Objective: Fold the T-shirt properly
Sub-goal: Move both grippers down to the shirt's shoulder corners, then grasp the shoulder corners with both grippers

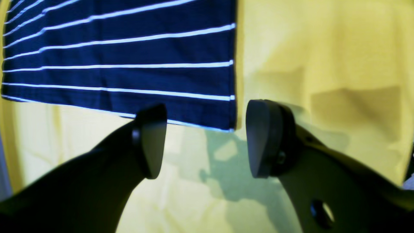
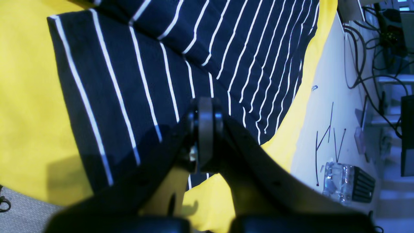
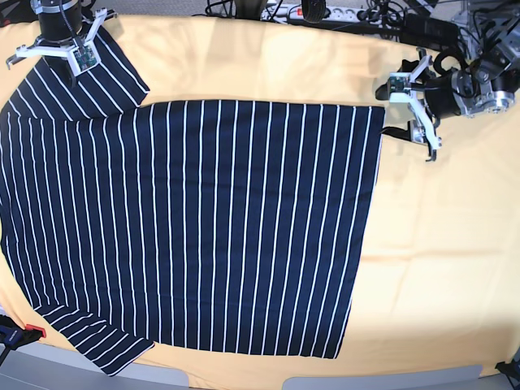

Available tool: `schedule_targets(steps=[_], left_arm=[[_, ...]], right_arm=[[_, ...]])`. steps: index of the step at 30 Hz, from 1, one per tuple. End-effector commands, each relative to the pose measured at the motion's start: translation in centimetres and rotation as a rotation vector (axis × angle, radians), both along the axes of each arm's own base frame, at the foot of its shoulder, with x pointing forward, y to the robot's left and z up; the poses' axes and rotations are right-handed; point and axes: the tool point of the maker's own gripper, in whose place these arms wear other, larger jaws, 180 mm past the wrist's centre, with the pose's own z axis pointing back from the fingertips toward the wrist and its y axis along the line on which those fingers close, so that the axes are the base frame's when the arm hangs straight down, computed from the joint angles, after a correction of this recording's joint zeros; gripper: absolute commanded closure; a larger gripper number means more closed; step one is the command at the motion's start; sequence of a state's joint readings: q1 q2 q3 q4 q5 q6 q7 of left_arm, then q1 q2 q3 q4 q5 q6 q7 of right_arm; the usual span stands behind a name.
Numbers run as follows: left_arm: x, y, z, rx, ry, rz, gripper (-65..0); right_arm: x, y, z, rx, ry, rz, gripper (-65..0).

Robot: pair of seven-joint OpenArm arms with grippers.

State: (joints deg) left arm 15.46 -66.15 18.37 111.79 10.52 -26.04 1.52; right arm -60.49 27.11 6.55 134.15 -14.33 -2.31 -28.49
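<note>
Next, my left gripper moves in over the T-shirt's edge (image 3: 374,121) before it closes, because only the tip of the hem's near corner (image 3: 383,109) reaches its open fingers.
The T-shirt (image 3: 195,227), dark navy with thin white pinstripes, lies spread flat on the yellow table cover (image 3: 439,244). Its hem faces right and its sleeves are at the left. My left gripper (image 3: 398,128) is open and empty, just off the hem's far corner. In the left wrist view the gripper (image 1: 205,136) has its jaws wide apart, with the shirt's corner (image 1: 129,55) just ahead. My right gripper (image 3: 63,50) is over the far left sleeve. In the right wrist view the gripper (image 2: 205,129) is shut, tips well above the sleeve cloth (image 2: 123,90). No cloth shows between the pads.
Cables and a power strip (image 3: 317,12) run along the table's far edge. A red clamp (image 3: 28,331) sits at the front left corner. Beyond the table edge, the right wrist view shows floor with cables (image 2: 365,48) and a clear plastic item (image 2: 346,183).
</note>
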Motion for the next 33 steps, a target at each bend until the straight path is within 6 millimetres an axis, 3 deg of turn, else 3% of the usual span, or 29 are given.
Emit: schedule_targets(steps=[1, 7, 16, 18, 21, 28, 33], left_arm=[[0.5, 0.1, 0.6, 0.001, -0.016, -0.012, -39.0], [1.3, -0.9, -0.1, -0.009, -0.015, -0.033, -39.0], [4.3, -1.8, 1.4, -0.039, -0.089, -0.028, -35.5], [4.1, -1.9, 1.0, -0.057, -0.058, -0.015, -35.5], [2.2, -2.2, 0.3, -0.055, 0.04, -0.078, -35.5], [0.3, -1.8, 1.2, -0.022, 0.088, -0.164, -36.1], [-0.1, -1.5, -0.5, -0.001, 0.086, -0.162, -36.4]], right_arm=[[0.3, 0.1, 0.7, -0.008, -0.024, 0.015, 0.0], [0.3, 0.1, 0.7, -0.007, -0.024, 0.015, 0.0], [0.3, 0.1, 0.7, -0.007, -0.024, 0.015, 0.0], [0.3, 0.1, 0.7, -0.007, -0.024, 0.015, 0.0], [0.3, 0.1, 0.7, -0.007, -0.024, 0.015, 0.0], [0.2, 0.1, 0.7, -0.007, -0.021, 0.015, 0.0], [0.2, 0.1, 0.7, -0.007, -0.022, 0.015, 0.0]])
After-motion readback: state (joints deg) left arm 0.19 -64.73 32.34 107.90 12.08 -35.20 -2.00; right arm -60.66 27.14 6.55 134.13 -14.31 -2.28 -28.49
